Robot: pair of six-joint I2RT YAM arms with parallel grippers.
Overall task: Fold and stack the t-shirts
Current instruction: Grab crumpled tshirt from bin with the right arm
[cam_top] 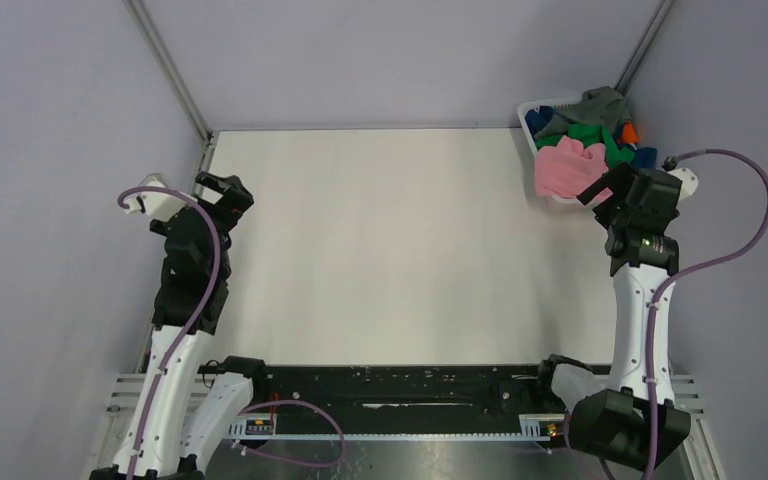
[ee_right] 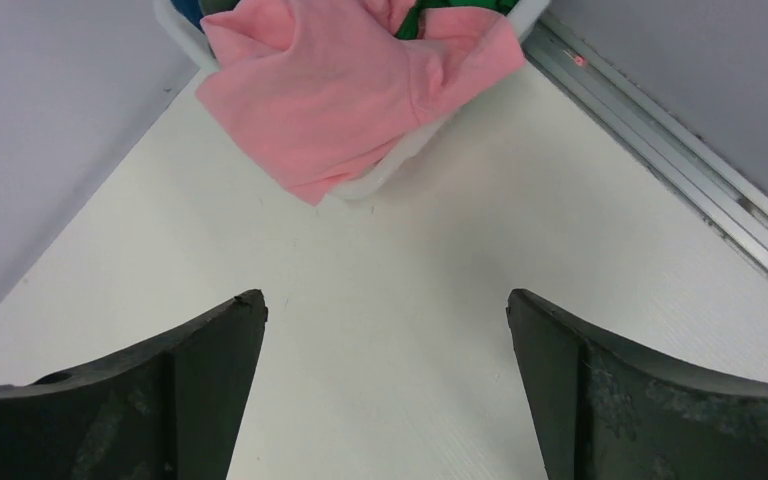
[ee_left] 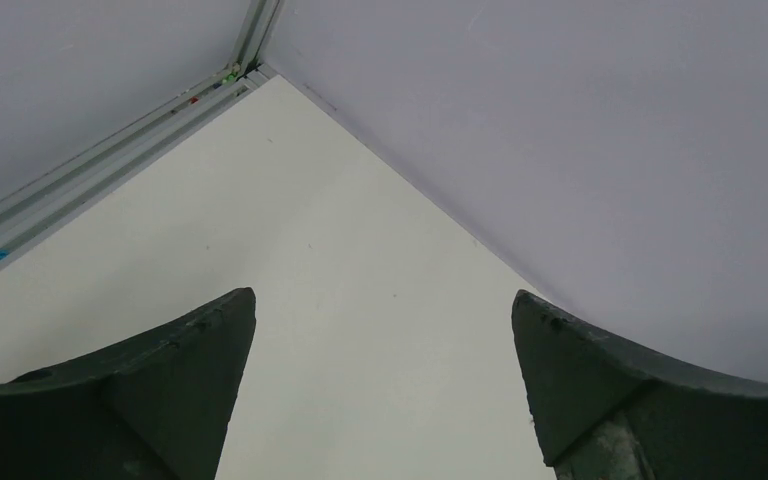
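The robot's open right gripper should go on reaching for the pink t-shirt, which lies uncovered ahead of it over the basket's near rim (cam_top: 564, 199), until the fingers are on both sides of its folds (cam_top: 568, 168).
Crumpled t-shirts fill a white basket (cam_top: 532, 108) at the table's far right corner. A salmon pink t-shirt (cam_top: 568, 168) hangs over its near rim, with green (cam_top: 588, 136), grey (cam_top: 594, 104), blue (cam_top: 543, 122) and orange (cam_top: 630, 131) cloth behind it. In the right wrist view the pink t-shirt (ee_right: 340, 95) drapes over the basket rim (ee_right: 385, 172) just ahead of my open right gripper (ee_right: 385, 300), apart from it. My right gripper (cam_top: 600, 192) sits beside the basket. My left gripper (cam_top: 222, 190) stands open at the far left; its view shows the left gripper (ee_left: 385, 300) over bare table.
Lilac walls close in the white table (cam_top: 390, 250) on the left, back and right. An aluminium rail (ee_right: 660, 130) runs along the right wall's foot and another rail (ee_left: 90, 175) along the left. The arms' black base bar (cam_top: 400, 385) spans the near edge.
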